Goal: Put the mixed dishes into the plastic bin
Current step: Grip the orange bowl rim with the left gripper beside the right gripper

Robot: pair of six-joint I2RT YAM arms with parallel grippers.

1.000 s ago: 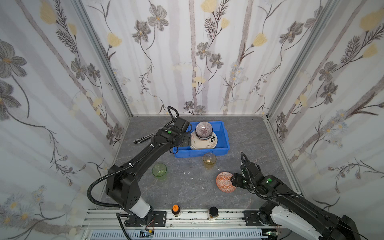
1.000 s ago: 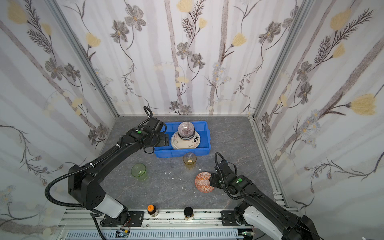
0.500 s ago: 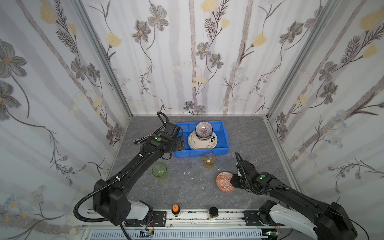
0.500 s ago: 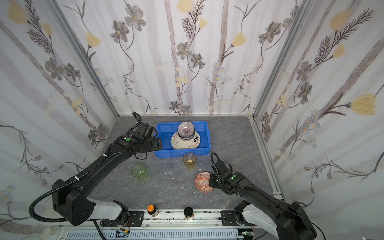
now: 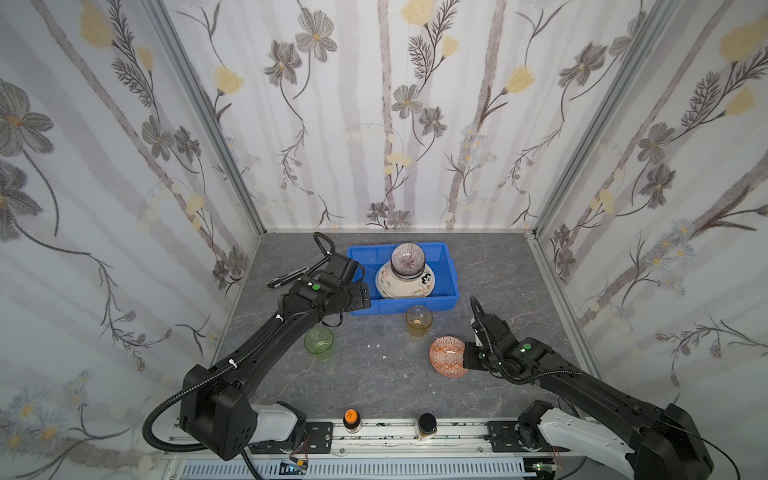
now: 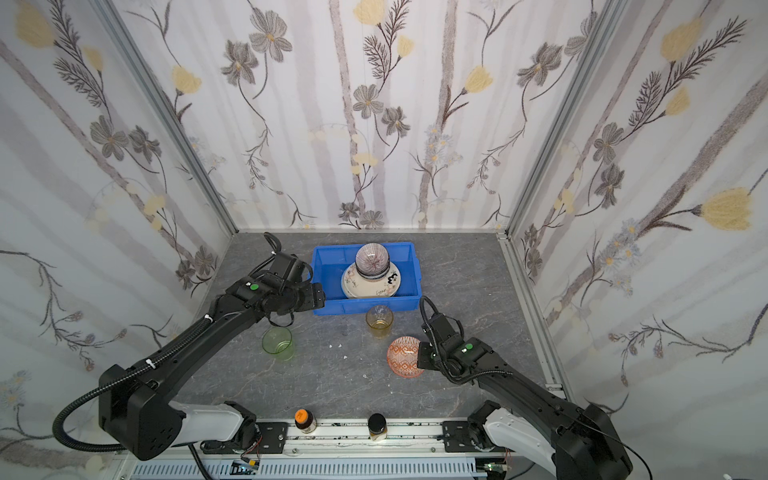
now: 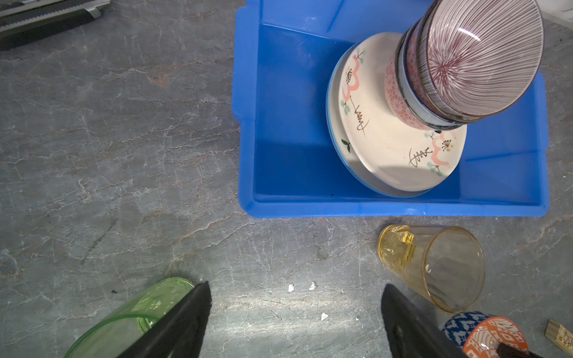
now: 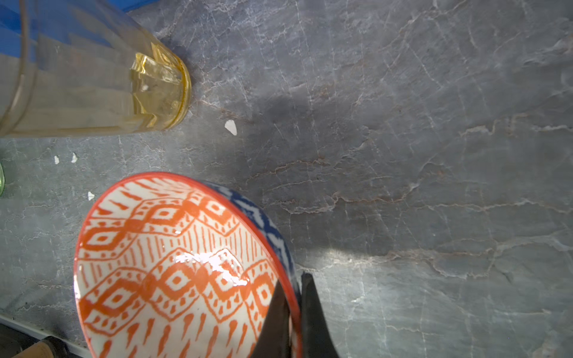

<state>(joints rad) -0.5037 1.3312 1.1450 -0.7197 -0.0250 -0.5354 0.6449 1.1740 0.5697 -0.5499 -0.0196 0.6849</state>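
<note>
The orange bowl [image 5: 449, 357] will go only partway down into the top bowl when I lower it, because the nested bowls' rims [image 5: 409, 272] show in steps one above another.
The blue plastic bin [image 5: 415, 302] [image 6: 365, 303] [image 7: 279, 130] holds a stack of plates [image 5: 405, 284] [image 7: 387, 145] topped by nested bowls [image 5: 408, 259] [image 7: 477, 59]. On the table in front of it are an amber tumbler [image 5: 419, 321] [image 6: 379, 321] [image 7: 434, 266] [image 8: 93, 86], a green tumbler [image 5: 318, 340] [image 6: 277, 344] [image 7: 133, 319] and an orange geometric bowl [image 5: 446, 355] [image 6: 404, 355] [image 8: 173, 263]. My right gripper [image 8: 293, 279] [image 5: 467, 356] is shut on the orange bowl's rim, one finger inside and one outside. My left gripper [image 7: 296, 288] [image 5: 360, 297] hangs open and empty above the table by the bin's near-left corner.
A black pen-like tool [image 5: 286, 277] [image 7: 46, 18] lies left of the bin near the wall. Two small jars, orange-lidded [image 5: 351, 417] and black-lidded [image 5: 426, 423], stand at the front edge. White chips [image 5: 376, 345] dot the table. Papered walls close three sides.
My right gripper has closed on the orange bowl's rim. My left arm has drawn back from over the bin toward its near-left corner, still open.
</note>
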